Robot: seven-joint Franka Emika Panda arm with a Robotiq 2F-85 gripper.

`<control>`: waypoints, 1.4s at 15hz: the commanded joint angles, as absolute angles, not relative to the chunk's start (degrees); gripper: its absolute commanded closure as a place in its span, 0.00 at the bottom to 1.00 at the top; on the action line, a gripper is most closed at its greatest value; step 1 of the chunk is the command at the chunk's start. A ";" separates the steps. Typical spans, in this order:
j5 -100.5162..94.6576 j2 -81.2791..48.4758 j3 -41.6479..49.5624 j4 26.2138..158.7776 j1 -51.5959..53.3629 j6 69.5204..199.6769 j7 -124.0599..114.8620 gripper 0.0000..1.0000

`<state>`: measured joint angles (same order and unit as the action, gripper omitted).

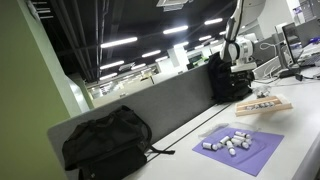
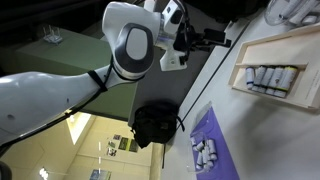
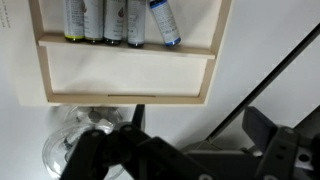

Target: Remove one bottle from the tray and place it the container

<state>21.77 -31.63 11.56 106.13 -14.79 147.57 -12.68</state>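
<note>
The bottles in the row [image 3: 105,20] are packed together. Next, I turn my gripper in line with the slanted end bottle [image 3: 166,22] and pick it out of the tray.
The light-wood tray [image 1: 280,107] lies on the white table with several bottles [image 1: 262,103] on it. It also shows in an exterior view [image 2: 292,52] and in the wrist view [image 3: 130,72], where several bottles [image 3: 115,20] lie side by side at its far end. The purple mat [image 1: 262,158] lies nearer the front and holds several small bottles [image 1: 230,144]; it also shows in an exterior view [image 2: 216,128]. My gripper [image 3: 185,140] is open and empty. It hovers above the table just off the tray's near rim, touching nothing [image 2: 215,40].
A black backpack [image 1: 105,142] lies on the table by a grey partition [image 1: 170,100]. A second black bag [image 1: 228,80] stands behind the tray near the arm's base. A clear glassy object [image 3: 68,140] sits under the left finger in the wrist view.
</note>
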 commanded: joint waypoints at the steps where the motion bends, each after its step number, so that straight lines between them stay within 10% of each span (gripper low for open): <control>1: 20.96 -31.53 10.80 105.95 -15.53 147.50 -13.31 0.00; 21: 15.38 -44.19 10.45 100.51 -9.07 145.47 -18.22 0.00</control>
